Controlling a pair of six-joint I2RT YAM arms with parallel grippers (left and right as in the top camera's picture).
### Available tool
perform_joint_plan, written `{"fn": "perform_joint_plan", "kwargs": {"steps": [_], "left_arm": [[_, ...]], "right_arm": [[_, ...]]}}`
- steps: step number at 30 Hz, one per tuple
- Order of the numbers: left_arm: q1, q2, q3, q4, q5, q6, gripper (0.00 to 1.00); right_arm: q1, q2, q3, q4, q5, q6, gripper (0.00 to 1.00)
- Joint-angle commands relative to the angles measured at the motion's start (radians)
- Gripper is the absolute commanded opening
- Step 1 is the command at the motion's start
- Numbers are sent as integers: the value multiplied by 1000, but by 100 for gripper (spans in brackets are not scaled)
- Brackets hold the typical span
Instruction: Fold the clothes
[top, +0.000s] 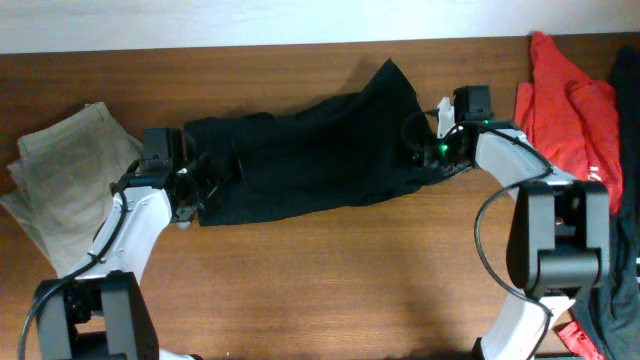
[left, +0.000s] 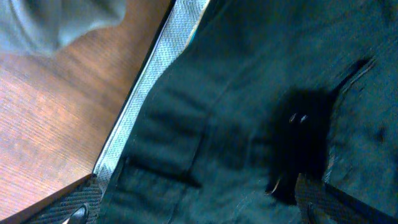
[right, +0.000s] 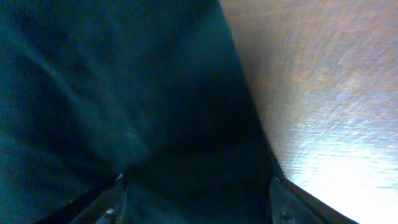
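The black cloth (left: 180, 140) beside the pale grey waistband is under my left gripper's open fingers, so my left gripper should move back, straddle the waistband (left: 147, 93) and lift it.
The black shorts (top: 310, 150) lie spread across the middle of the table, one corner peaked up at the back. My left gripper (top: 196, 188) is at their left end. In the left wrist view it (left: 196, 202) is open, its fingers wide apart over the black cloth (left: 249, 93) beside the pale grey waistband (left: 143, 99). My right gripper (top: 424, 152) is at the shorts' right end. In the right wrist view it (right: 199, 196) is open astride the black cloth (right: 124, 93) near its edge. Khaki trousers (top: 65, 175) lie at the far left. A red top (top: 570, 105) lies at the far right.
The brown wooden table (top: 350, 280) shows in front of the shorts. More dark and red cloth (top: 610, 300) hangs off the right edge by the right arm's base. A pale wall strip runs along the table's back edge.
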Motion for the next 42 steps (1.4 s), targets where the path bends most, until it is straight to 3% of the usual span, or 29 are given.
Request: {"fn": "perform_joint_plan", "kwargs": {"steps": [1,3,6,11,12,13,21,24,25,27,28,29,30,32,35,36,37,39,42], "left_arm": [[-3,-11,3,-42,7,37,99],[-3,-11,3,-90,6,37,99],[-3,-11,3,-108,7,37,99],[-3,-11,3,-62,10,39,99],[-3,-11,3,-13,11,59,99],[-3,-11,3,34,11,87,99],[-3,179,3,267,150,96,99],[-8,263,3,332,276,96,99],[-14,282,3,324,276,96,91],[-30,300,3,321,297,97,7],[-31,300,3,320,307,105,0],[-31,298,3,320,330,124,0],[-25,289,3,310,355,147,1],[0,216,4,219,357,212,0],[11,104,4,111,298,251,0],[11,89,4,96,259,251,22],[11,82,4,82,197,251,63],[11,86,3,63,149,251,80],[11,135,2,61,81,174,95]], "right_arm": [[3,64,4,-89,88,-3,49],[3,64,4,-222,257,49,24],[-10,63,4,-377,463,183,20],[-16,-35,58,-404,455,183,30],[-16,-79,80,-413,454,183,45],[-15,-121,100,-420,437,183,73],[-15,-234,134,-453,303,153,74],[-13,-234,134,-455,302,152,73],[-6,-234,134,-455,287,129,73],[19,-234,134,-445,255,92,72],[25,-234,134,-443,255,92,71],[34,-234,134,-438,254,91,70],[48,-234,134,-430,229,56,66],[77,-234,134,-416,164,13,42],[97,-234,133,-400,135,13,40],[101,-234,133,-399,135,13,41],[104,-234,133,-401,134,13,41],[105,-234,133,-407,135,13,41],[105,-234,133,-408,134,13,41]]}}
